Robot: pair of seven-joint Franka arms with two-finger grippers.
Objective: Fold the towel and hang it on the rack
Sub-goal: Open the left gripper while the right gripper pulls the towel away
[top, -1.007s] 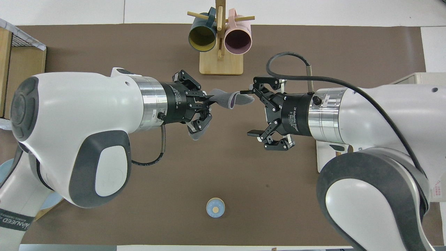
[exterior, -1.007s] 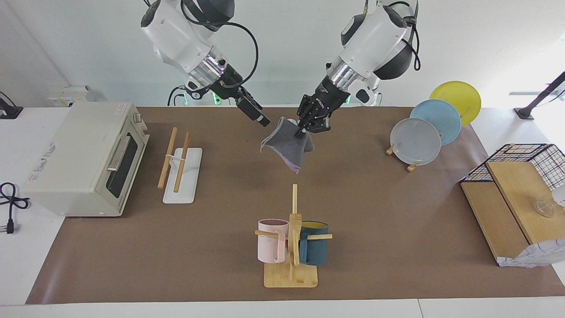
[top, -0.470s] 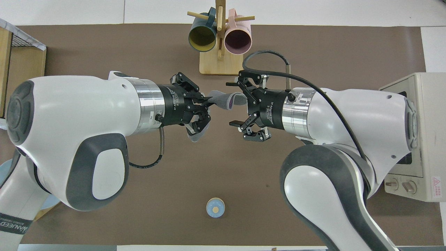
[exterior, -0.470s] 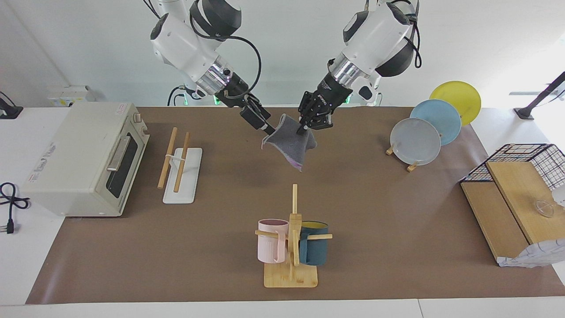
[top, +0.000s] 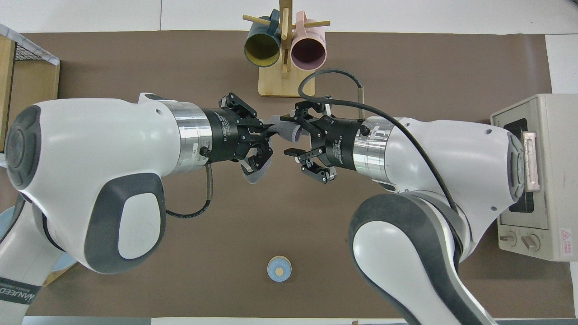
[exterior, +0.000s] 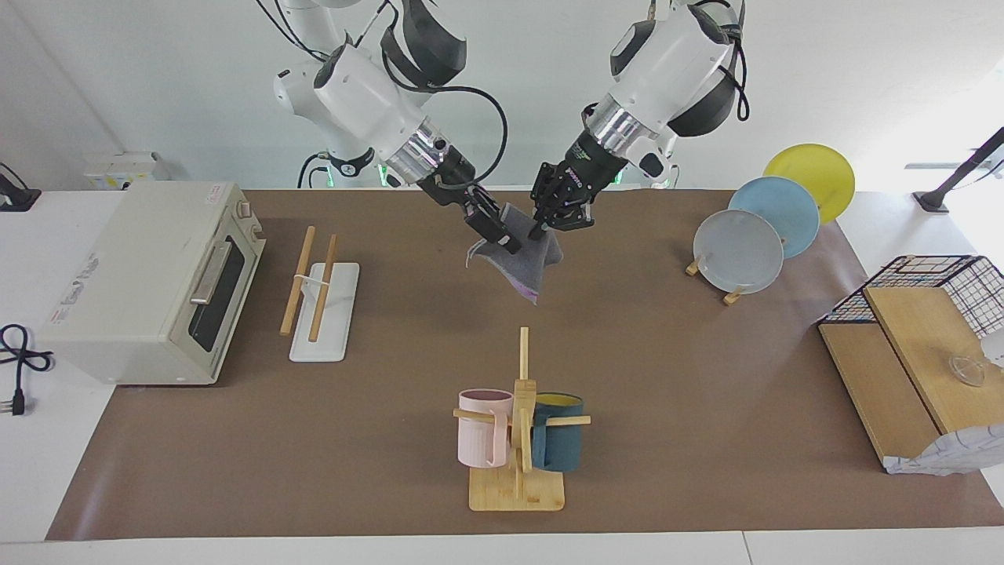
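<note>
The towel is in my left gripper, far from the rack (exterior: pixel 317 309), so my right gripper should close on the other upper corner (top: pixel 286 128) before my left gripper opens.
The towel (exterior: pixel 524 265), grey face out with a purple edge, hangs in the air over the mat's middle, near the robots. My left gripper (exterior: pixel 540 228) is shut on its upper corner; it also shows in the overhead view (top: pixel 270 133). My right gripper (exterior: pixel 508 238) is open at the towel's other upper corner. In the overhead view (top: pixel 290 135) its jaws stand on either side of the towel's end (top: pixel 283 129). The rack (exterior: pixel 318 308), two wooden rods over a white base, stands beside the oven. In the overhead view my right arm hides it.
A toaster oven (exterior: pixel 149 282) stands at the right arm's end. A bamboo mug stand (exterior: pixel 518 439) with two mugs is far from the robots at mid-table. Plates on a small stand (exterior: pixel 753 235) and a wire basket with wooden boards (exterior: pixel 918 345) are at the left arm's end. A small blue-capped object (top: pixel 279 268) sits close to the robots.
My right gripper has moved in toward my left gripper, still open, and now has the towel's free corner between its jaws. My left gripper has barely moved.
</note>
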